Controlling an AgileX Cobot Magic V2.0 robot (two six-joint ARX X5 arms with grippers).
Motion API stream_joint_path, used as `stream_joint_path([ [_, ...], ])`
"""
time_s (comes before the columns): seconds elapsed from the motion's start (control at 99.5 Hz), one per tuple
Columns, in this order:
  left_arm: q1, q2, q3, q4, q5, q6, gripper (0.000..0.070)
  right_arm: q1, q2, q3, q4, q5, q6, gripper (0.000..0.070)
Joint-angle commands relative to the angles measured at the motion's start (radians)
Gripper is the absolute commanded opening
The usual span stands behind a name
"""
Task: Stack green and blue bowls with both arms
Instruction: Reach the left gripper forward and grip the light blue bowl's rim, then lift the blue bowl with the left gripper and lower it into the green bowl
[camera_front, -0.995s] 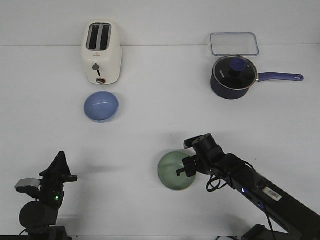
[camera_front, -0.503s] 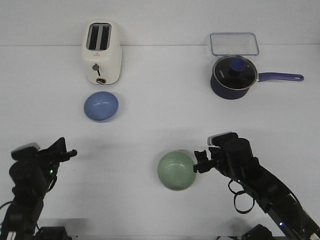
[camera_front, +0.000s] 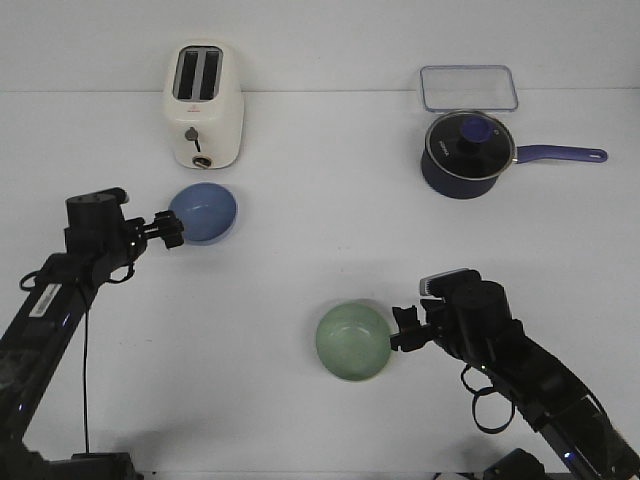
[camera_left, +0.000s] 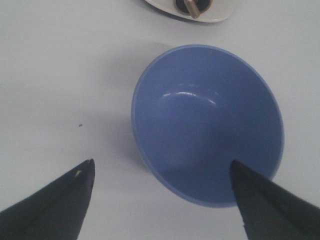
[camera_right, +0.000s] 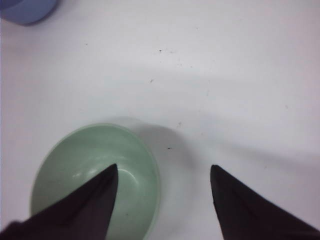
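Note:
The blue bowl is a long way from my right gripper, so next my left gripper pinches the blue bowl's rim and brings the bowl over into the green bowl.
The blue bowl sits upright on the white table in front of the toaster. My left gripper is open at the bowl's left rim; in the left wrist view one finger is over the blue bowl and the other over bare table. The green bowl sits upright near the front middle. My right gripper is open at its right rim; in the right wrist view one finger is over the green bowl, the other outside it.
A cream toaster stands at the back left, just behind the blue bowl. A dark navy saucepan with a glass lid and long handle, and a clear lidded box, stand at the back right.
My left arm has swung up from the front left corner and forward to the blue bowl's rim. My right gripper has drawn back from over the green bowl to its right rim.

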Motion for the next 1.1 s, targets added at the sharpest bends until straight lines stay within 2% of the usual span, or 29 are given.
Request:
stream_joint_path([
  [0.0,0.001,0.083,0.073,-0.012,0.006,0.017,0.0511,0.005,0.006,0.009,0.006,-0.004,-0.008,0.0387],
  [0.201,0.001,0.281,0.228,-0.077,0.005,0.027,0.0511,0.005,0.006,0.009,0.006,-0.019,-0.008,0.0387],
  [0.402,0.001,0.383,0.264,-0.077,0.005,0.028,0.0487,0.005,0.006,0.009,-0.001,-0.019,-0.008,0.0387],
  [0.462,0.001,0.396,0.264,-0.079,0.005,0.028,0.038,0.005,0.006,0.009,-0.003,-0.019,-0.008,0.0387],
  [0.583,0.001,0.401,0.264,-0.087,0.007,0.032,0.0052,0.005,0.006,0.009,-0.002,-0.019,-0.008,0.0387],
  [0.613,0.001,0.4,0.264,-0.088,0.011,0.033,0.0,0.005,0.006,0.009,-0.002,-0.019,-0.008,0.0387],
  [0.834,0.0,0.329,0.268,-0.112,0.097,0.071,0.0013,0.005,0.006,0.009,-0.002,-0.019,-0.008,0.0387],
  [0.965,-0.016,0.226,0.268,-0.142,0.126,0.113,0.0013,0.005,0.006,0.009,-0.002,-0.019,-0.008,0.0387],
  [1.086,-0.047,0.112,0.268,-0.194,0.19,0.153,0.0013,0.005,0.006,0.009,-0.002,-0.019,-0.008,0.0387],
])
